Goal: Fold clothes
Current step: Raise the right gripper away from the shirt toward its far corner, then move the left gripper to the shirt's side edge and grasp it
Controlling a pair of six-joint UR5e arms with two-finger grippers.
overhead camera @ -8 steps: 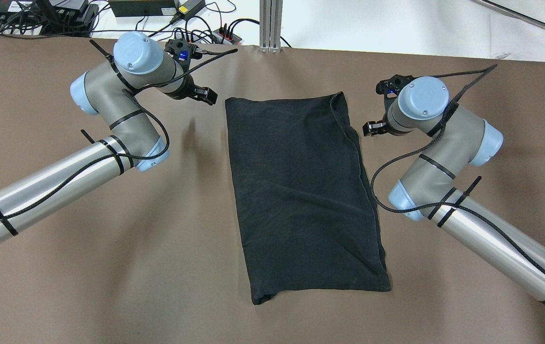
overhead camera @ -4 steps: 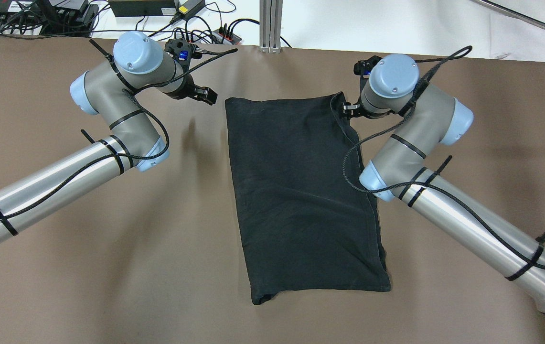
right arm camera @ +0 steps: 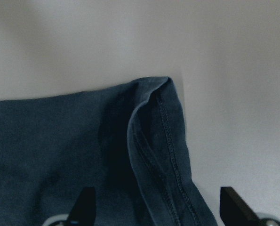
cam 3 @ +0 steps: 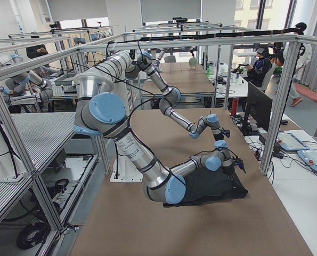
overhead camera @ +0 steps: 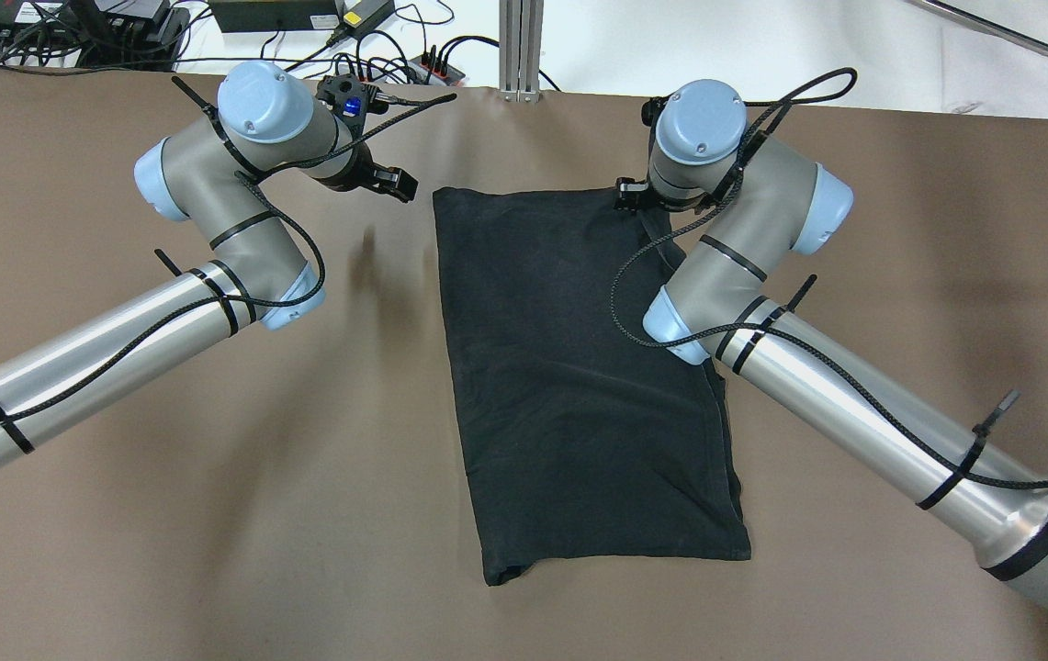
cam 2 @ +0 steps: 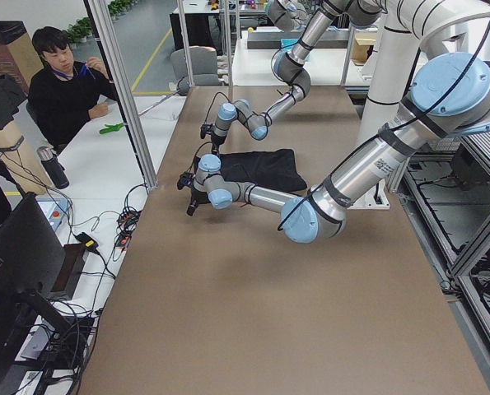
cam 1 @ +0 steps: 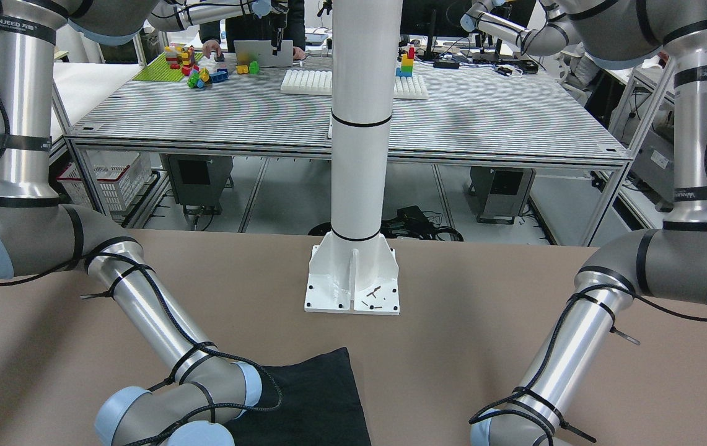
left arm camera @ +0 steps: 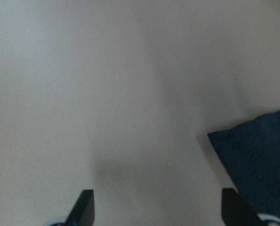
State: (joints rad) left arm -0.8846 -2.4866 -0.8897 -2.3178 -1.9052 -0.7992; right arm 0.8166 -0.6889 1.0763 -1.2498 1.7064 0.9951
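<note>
The black garment (cam 1: pixel 315 401) will sag between the robot's grippers and bend over itself when they lift and fold it, because its far edge (cam 1: pixel 303 363) lies thin and slightly wavy.
The clothes (overhead camera: pixel 569 367) are one black garment lying flat as a long folded rectangle in the middle of the brown table, also seen in the front-facing view (cam 1: pixel 316 402). My left gripper (overhead camera: pixel 395 184) hovers open over bare table just left of the garment's far left corner (left arm camera: pixel 257 160). My right gripper (overhead camera: pixel 636 197) is above the far right corner, mostly hidden under its own wrist. In the right wrist view the right gripper (right arm camera: pixel 158 212) is open, with the hemmed, doubled-over edge (right arm camera: pixel 170 141) of the garment between and ahead of the fingers (right arm camera: pixel 85 205).
The white pillar's base plate (cam 1: pixel 353 282) stands on the table behind the garment's near end. Cables and power strips (overhead camera: pixel 377 55) and an aluminium post (overhead camera: pixel 521 46) line the far edge. A seated person (cam 2: pixel 63 86) is beyond that edge.
My right arm has swung left and toward the far edge, bringing its gripper from beside the garment to over its far right corner. The left arm and the garment have not moved.
</note>
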